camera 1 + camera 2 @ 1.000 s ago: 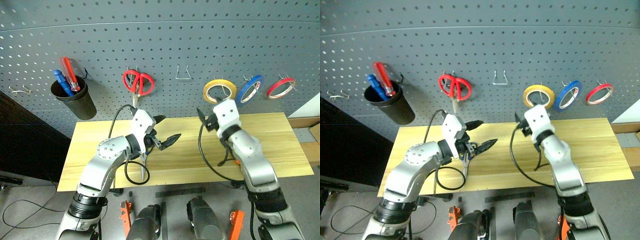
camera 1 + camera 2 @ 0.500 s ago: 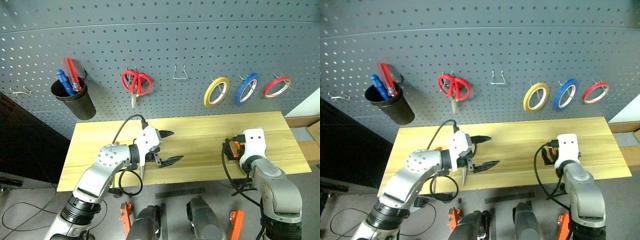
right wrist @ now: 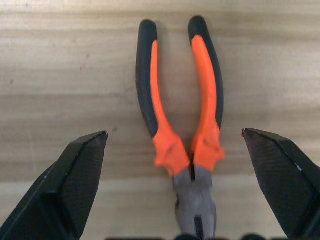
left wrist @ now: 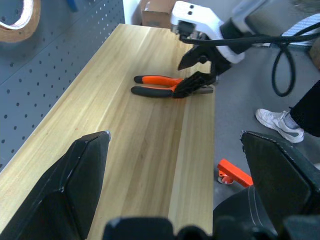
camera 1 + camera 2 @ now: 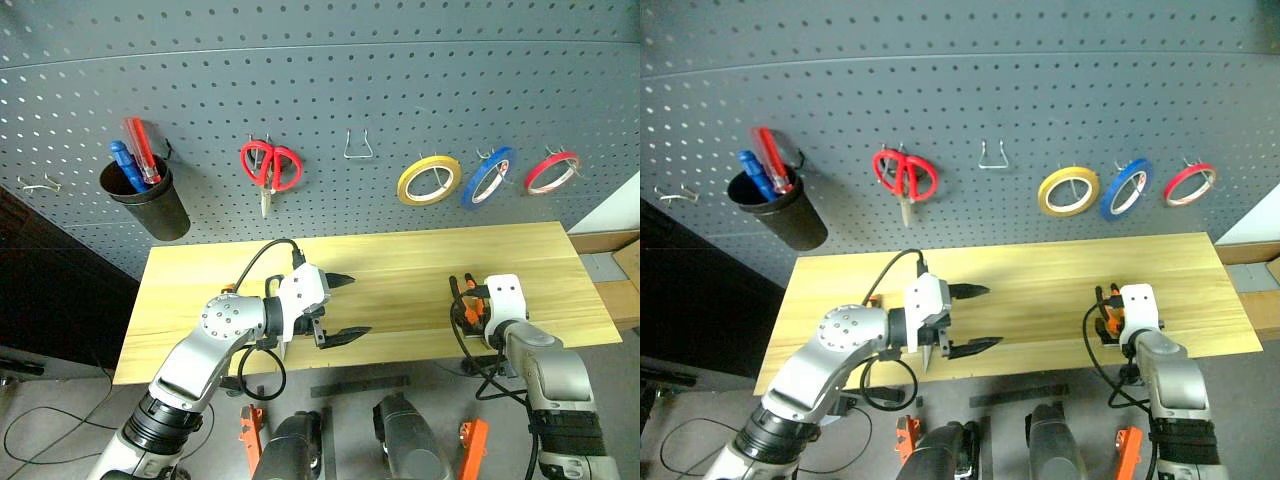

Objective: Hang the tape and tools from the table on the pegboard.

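Observation:
The handles (image 3: 209,82) point at the pegboard and my right gripper's fingers stand on both sides, so I keep lowering it until it can close where the pliers' handles meet (image 3: 190,156).
The yellow tape (image 5: 428,180) hangs on a hook of the grey pegboard (image 5: 400,80). Orange-and-black pliers (image 3: 182,125) lie flat on the right part of the wooden table (image 5: 400,260), handles pointing toward the pegboard. My right gripper (image 5: 463,300) is open just over them, one finger on each side and neither touching. Over the table's left-middle my left gripper (image 5: 358,304) is open and holds nothing. A slim grey metal tip (image 5: 927,357) pokes out beneath my left wrist, and the rest of that thing is hidden.
On the pegboard are a black cup (image 5: 145,205) with a red and a blue screwdriver, red-handled scissors (image 5: 271,166), a bare wire hook (image 5: 359,148), a blue tape ring (image 5: 487,177) and a red one (image 5: 552,172). A cardboard box (image 5: 625,262) stands past the table's right end.
My right arm swung down from the yellow tape at the pegboard to the pliers on the table. The tape stays on its hook. My left gripper sank slightly toward the table's front.

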